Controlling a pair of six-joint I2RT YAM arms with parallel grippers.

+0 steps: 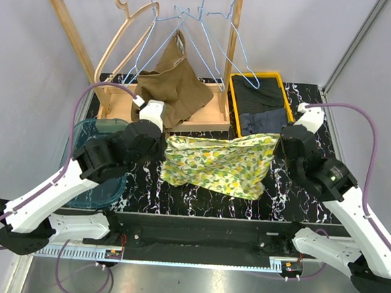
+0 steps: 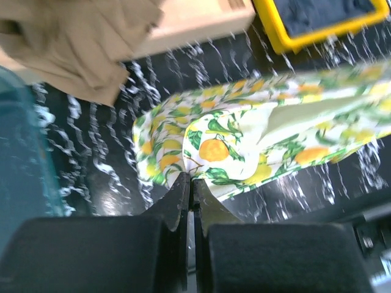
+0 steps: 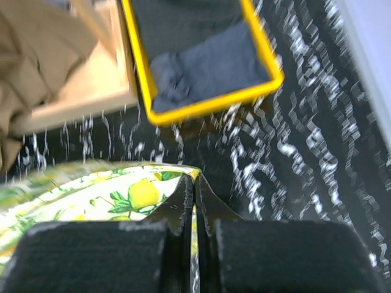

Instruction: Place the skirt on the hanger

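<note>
The skirt's top edge [image 1: 212, 141] runs alongside the rack, so my right gripper should swing its corner toward the rack base [image 1: 211, 125] to turn the skirt before I take a hanger.
The skirt [image 1: 218, 162], white with a yellow lemon and green leaf print, is stretched between my two grippers just above the black marble table. My left gripper [image 1: 164, 139] is shut on its left top corner. In the left wrist view the closed tips [image 2: 191, 180] pinch the skirt [image 2: 244, 140]. My right gripper [image 1: 279, 142] is shut on the right top corner, and the right wrist view shows the skirt's edge [image 3: 110, 195] caught between the closed tips [image 3: 194, 183]. A wooden hanger [image 1: 133, 23] and three blue wire hangers [image 1: 183, 26] hang from the rail behind.
A brown garment [image 1: 176, 85] hangs over the wooden rack base [image 1: 203, 124]. A yellow bin [image 1: 233, 102] with dark clothes stands at the back right. A teal bin [image 1: 83, 130] sits under my left arm. The rack's posts rise at the back.
</note>
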